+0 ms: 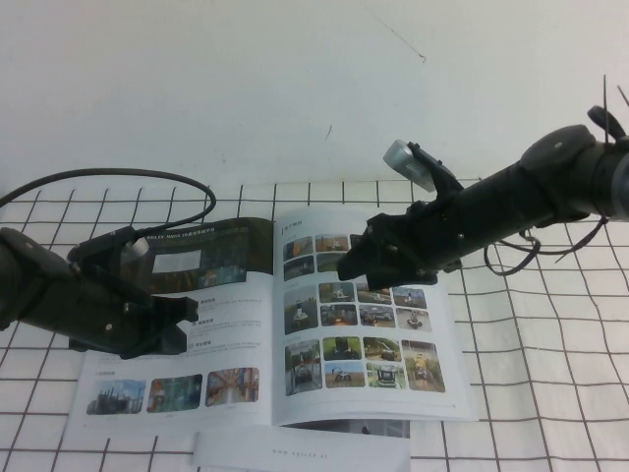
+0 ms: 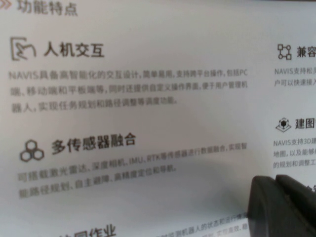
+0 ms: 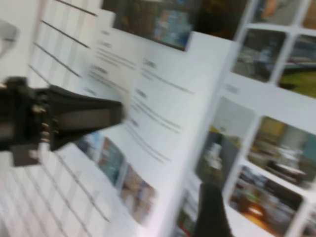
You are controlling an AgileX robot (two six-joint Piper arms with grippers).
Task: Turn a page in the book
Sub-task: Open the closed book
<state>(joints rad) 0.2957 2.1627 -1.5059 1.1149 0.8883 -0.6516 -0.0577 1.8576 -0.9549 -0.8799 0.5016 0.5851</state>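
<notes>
I expect the photo page (image 1: 364, 324) to swing over when I turn it and uncover the brochure's picture cover, because a dark printed strip (image 1: 362, 427) of the brochure sticks out under the page.
The book (image 1: 272, 324) lies open on the grid mat. Its right-hand page (image 1: 364, 334), white with rows of small vehicle photos, lies flat. The left-hand page (image 1: 187, 285) has a dark top banner. My left gripper (image 1: 182, 320) is shut and rests its tips on the left-hand page; in the left wrist view the gripper (image 2: 275, 178) sits on printed Chinese text. My right gripper (image 1: 352, 264) hovers over the top of the photo page near the spine, open and empty. Only one of its fingers (image 3: 210, 212) shows in the right wrist view, over the photos.
A second white brochure (image 1: 295, 452) sticks out from under the book at the front edge. The black-lined grid mat (image 1: 550, 374) covers the table to the right. The left arm (image 3: 59, 118) shows across the book in the right wrist view.
</notes>
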